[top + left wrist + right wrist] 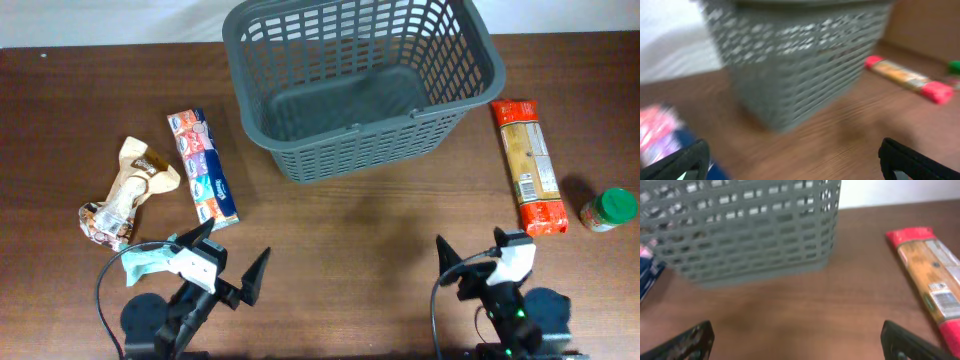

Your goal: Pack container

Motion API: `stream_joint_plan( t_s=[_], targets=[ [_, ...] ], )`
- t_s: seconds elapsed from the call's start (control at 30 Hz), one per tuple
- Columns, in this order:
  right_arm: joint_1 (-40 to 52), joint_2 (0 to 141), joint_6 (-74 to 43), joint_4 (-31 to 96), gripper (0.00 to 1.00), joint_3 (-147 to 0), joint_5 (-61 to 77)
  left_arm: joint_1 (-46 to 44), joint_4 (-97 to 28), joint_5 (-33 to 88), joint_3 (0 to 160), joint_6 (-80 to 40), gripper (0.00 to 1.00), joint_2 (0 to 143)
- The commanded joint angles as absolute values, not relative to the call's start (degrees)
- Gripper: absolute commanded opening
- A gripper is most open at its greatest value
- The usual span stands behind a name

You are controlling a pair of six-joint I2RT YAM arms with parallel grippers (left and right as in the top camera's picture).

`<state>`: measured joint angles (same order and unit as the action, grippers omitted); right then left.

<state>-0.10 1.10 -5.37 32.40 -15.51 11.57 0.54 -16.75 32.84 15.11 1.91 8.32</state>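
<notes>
The empty basket (375,140) stands crooked at the back. Next, I will close both grippers empty and push the basket (308,143) straighter with them before packing.
The dark grey slotted basket (355,85) stands at the back centre of the table, with nothing visible inside; it also shows in the left wrist view (795,60) and the right wrist view (740,230). My left gripper (222,262) is open and empty near the front left, close to the blue tissue pack (203,165). My right gripper (480,262) is open and empty near the front right. A long pasta packet with red ends (527,165) lies right of the basket and shows in the right wrist view (932,277). A green-lidded jar (608,210) stands at the far right.
A crumpled brown snack bag (125,192) lies at the left, beside the tissue pack. The left wrist view is motion-blurred. Bare brown table (340,230) lies between the grippers and the basket.
</notes>
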Motion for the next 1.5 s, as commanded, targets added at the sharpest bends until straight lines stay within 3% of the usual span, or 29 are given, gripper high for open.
stream_joint_plan(
  t_s=[0.0, 0.1, 0.2, 0.33, 0.43, 0.6, 0.9, 1.13, 1.3, 1.47],
  targets=[
    [0.4, 0.9, -1.9, 34.9, 0.99, -24.1, 12.8, 0.9, -15.2, 45.6, 16.6, 0.8, 0.99, 8.5],
    [0.4, 1.0, -0.4, 33.2, 0.99, -29.1, 12.9, 0.9, -16.3, 48.7, 17.1, 0.6, 0.99, 8.6],
    [0.4, 3.5, 0.2, 35.2, 0.99, -33.8, 6.9, 0.9, -23.5, 42.8, 20.1, -2.4, 0.99, 10.4],
    [0.4, 14.6, 0.3, 45.3, 0.99, -45.0, -3.0, 0.9, -44.4, 29.0, 33.9, -10.6, 1.00, 17.8],
    [0.4, 27.9, 1.3, 53.9, 0.99, -57.3, -2.6, 0.8, -55.7, 29.4, 48.2, -15.4, 1.00, 25.4],
    [0.4, 45.2, 1.3, 65.5, 0.99, -76.9, 4.2, 0.8, -56.5, 37.2, 59.6, -15.4, 0.99, 30.0],
    [0.4, 61.6, 1.3, 71.8, 0.99, -98.2, 6.5, -3.8, -57.0, 36.1, 67.6, -15.3, 1.00, 35.6],
    [0.4, 72.9, 1.8, 79.1, 0.99, -115.3, 6.5, -16.3, -72.7, 21.1, 84.1, -16.3, 1.00, 48.9],
    [0.4, 78.4, 1.4, 82.5, 0.99, -121.6, 7.6, -29.5, -70.3, 20.9, 88.7, -16.3, 1.00, 57.9],
    [0.4, 79.2, 1.1, 80.2, 0.99, -121.9, 8.1, -34.5, -67.9, 22.7, 88.7, -16.3, 1.00, 65.1]
  ],
)
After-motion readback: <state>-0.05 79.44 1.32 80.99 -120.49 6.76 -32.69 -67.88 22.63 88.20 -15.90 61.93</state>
